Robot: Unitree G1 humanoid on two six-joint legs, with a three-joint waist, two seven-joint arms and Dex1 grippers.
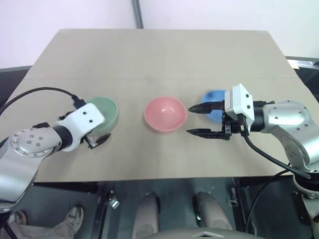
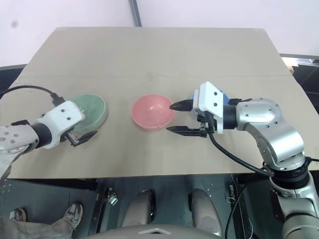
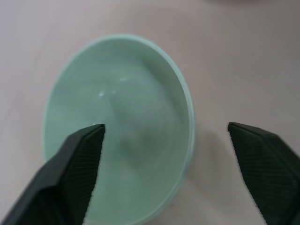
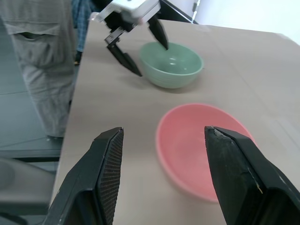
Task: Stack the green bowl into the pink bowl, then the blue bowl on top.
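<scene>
The robot can expect the blue bowl (image 1: pixel 215 96) to nest inside and leave part of the green bowl in view when it is lowered, because the green bowl widens (image 4: pixel 170 76) toward its open rim.
The green bowl (image 1: pixel 106 110) sits on the left of the table, the pink bowl (image 1: pixel 165 113) in the middle, both upright and empty. The blue bowl (image 1: pixel 215 95) stands right of the pink one, partly hidden behind my right gripper. My left gripper (image 3: pixel 165 126) is open and straddles the green bowl's near rim, one finger (image 4: pixel 161 37) over the bowl's inside and the other outside its wall. My right gripper (image 1: pixel 189 120) hovers open and empty between the pink and blue bowls, pointing at the pink one.
The tan table (image 1: pixel 159 55) has bare room behind the bowls, and its front edge lies in front of both grippers. A person (image 4: pixel 44 61) in grey trousers stands beside the table's left end.
</scene>
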